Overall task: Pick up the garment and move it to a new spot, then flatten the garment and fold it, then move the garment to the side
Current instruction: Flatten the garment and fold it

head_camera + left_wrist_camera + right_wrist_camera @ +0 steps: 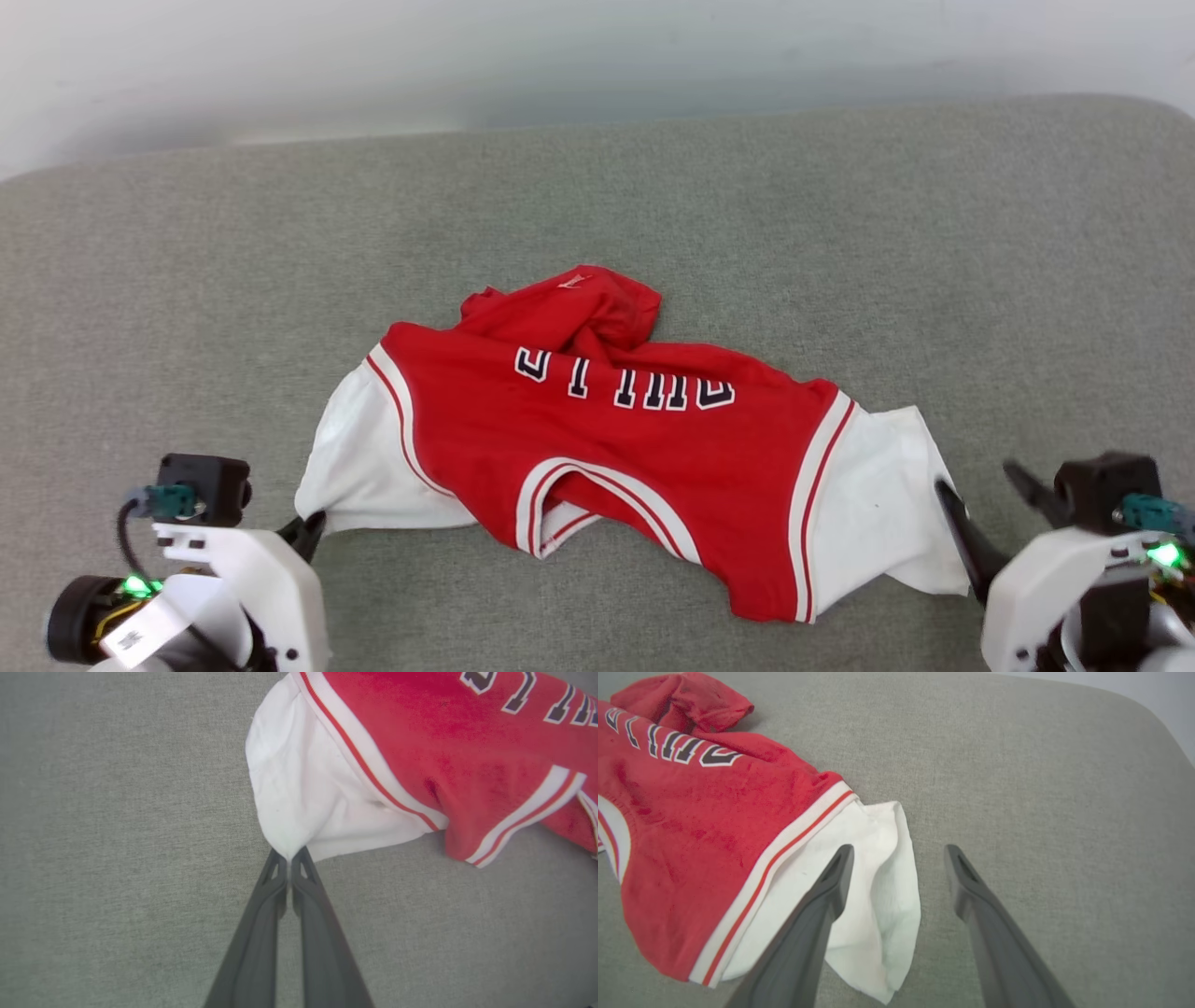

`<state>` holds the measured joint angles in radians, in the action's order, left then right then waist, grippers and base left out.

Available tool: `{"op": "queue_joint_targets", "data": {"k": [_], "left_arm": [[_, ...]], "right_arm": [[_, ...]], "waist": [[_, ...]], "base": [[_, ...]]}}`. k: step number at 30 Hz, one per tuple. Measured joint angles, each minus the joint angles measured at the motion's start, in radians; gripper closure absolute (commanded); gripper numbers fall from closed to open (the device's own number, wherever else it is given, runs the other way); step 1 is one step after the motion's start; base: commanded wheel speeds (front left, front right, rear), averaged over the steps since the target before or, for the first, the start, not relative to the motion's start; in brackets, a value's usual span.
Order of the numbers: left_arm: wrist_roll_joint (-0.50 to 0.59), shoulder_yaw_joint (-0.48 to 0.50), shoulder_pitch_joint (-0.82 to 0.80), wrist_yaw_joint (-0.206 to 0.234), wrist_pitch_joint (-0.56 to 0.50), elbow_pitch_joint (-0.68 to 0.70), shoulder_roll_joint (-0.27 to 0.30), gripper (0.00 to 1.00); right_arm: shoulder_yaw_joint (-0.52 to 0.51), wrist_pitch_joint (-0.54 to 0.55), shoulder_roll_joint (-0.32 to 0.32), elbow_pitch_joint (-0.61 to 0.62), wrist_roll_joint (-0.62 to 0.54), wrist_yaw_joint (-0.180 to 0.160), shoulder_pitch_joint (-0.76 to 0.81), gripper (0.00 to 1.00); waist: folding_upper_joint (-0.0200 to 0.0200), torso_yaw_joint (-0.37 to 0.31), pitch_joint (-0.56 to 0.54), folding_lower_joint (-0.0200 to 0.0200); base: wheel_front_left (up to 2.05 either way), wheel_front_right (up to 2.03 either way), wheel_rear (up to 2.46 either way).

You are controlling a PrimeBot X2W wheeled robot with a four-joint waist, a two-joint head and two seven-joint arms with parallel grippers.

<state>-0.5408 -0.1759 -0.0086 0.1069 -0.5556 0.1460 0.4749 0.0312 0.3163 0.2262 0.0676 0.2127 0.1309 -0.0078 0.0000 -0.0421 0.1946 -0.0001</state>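
Observation:
The garment's far part (pixel 594 312) lies bunched up behind the lettering, so I expect the garment to fall open into a long body when I lift both sleeves.
The garment (pixel 607 439), a red jersey T-shirt with white sleeves and upside-down black-and-white lettering, lies rumpled on the grey cushion. Its collar faces me and its far part is bunched up. My left gripper (pixel 313 525) is shut on the corner of the white left sleeve (pixel 299 802), with the cloth pinched between its tips (pixel 289 856). My right gripper (pixel 899 851) stands open over the edge of the white right sleeve (pixel 882 891). One of its fingers (pixel 833 882) lies over the cloth and the other over bare cushion.
A grey fabric cushion (pixel 840 233) carries everything. Its far edge meets a pale wall (pixel 560 56), and its rounded right corner (pixel 1153 723) shows in the right wrist view. Bare cushion lies on all sides of the shirt.

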Motion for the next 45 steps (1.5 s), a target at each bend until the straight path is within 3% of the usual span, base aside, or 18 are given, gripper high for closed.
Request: {"op": "queue_joint_targets", "data": {"k": [5, 10, 19, 31, 32, 33, 34, 39, 45], "left_arm": [[0.006, 0.047, 0.047, 0.032, -0.001, 0.148, 0.036, 1.00], [0.013, 0.066, 0.089, 0.060, -0.021, 0.270, 0.058, 1.00], [0.035, 0.053, 0.107, 0.078, -0.040, 0.359, 0.063, 1.00], [0.034, 0.037, 0.098, 0.070, -0.035, 0.349, 0.062, 1.00], [0.031, 0.037, 0.095, 0.069, -0.035, 0.346, 0.062, 1.00], [0.029, 0.037, 0.093, 0.069, -0.035, 0.342, 0.062, 1.00], [0.027, 0.037, 0.092, 0.069, -0.035, 0.339, 0.062, 1.00], [0.016, 0.061, 0.098, 0.069, -0.019, 0.330, 0.065, 1.00], [-0.003, 0.090, 0.131, 0.060, 0.001, 0.350, 0.080, 1.00]], "right_arm": [[-0.086, 0.238, -0.001, 0.044, -0.004, 0.000, 0.077, 0.00], [-0.133, 0.365, -0.044, 0.082, -0.046, 0.000, 0.116, 0.00], [-0.146, 0.415, -0.116, 0.081, -0.064, 0.000, 0.129, 0.00], [-0.164, 0.440, -0.142, -0.010, -0.062, -0.002, 0.090, 0.00], [-0.161, 0.441, -0.141, -0.017, -0.062, -0.002, 0.089, 0.07], [-0.158, 0.441, -0.140, -0.023, -0.061, -0.002, 0.088, 0.57], [-0.152, 0.441, -0.139, -0.028, -0.060, -0.002, 0.087, 1.00], [-0.161, 0.413, -0.141, -0.034, -0.037, 0.000, 0.074, 1.00], [-0.174, 0.431, -0.074, 0.029, 0.000, 0.000, 0.069, 1.00]], "waist": [[0.0000, 0.020, -0.019, 0.0000], [0.0000, 0.041, -0.005, 0.0000], [0.0000, 0.081, 0.027, 0.0000], [0.0000, 0.112, 0.065, -0.0001], [0.0000, 0.112, 0.067, 0.0000], [0.0000, 0.112, 0.067, 0.0000], [0.0000, 0.111, 0.067, 0.0000], [0.0000, 0.097, 0.047, 0.0000], [0.0000, 0.076, 0.000, 0.0001]], "base": [[0.00, 0.00, 0.00], [0.00, 0.00, 0.00], [0.00, 0.00, 0.00], [0.00, 0.00, 0.00], [0.00, 0.00, 0.00], [0.00, 0.00, 0.00], [0.00, 0.00, 0.00], [0.00, 0.00, 0.00], [0.00, 0.00, 0.00]]}}
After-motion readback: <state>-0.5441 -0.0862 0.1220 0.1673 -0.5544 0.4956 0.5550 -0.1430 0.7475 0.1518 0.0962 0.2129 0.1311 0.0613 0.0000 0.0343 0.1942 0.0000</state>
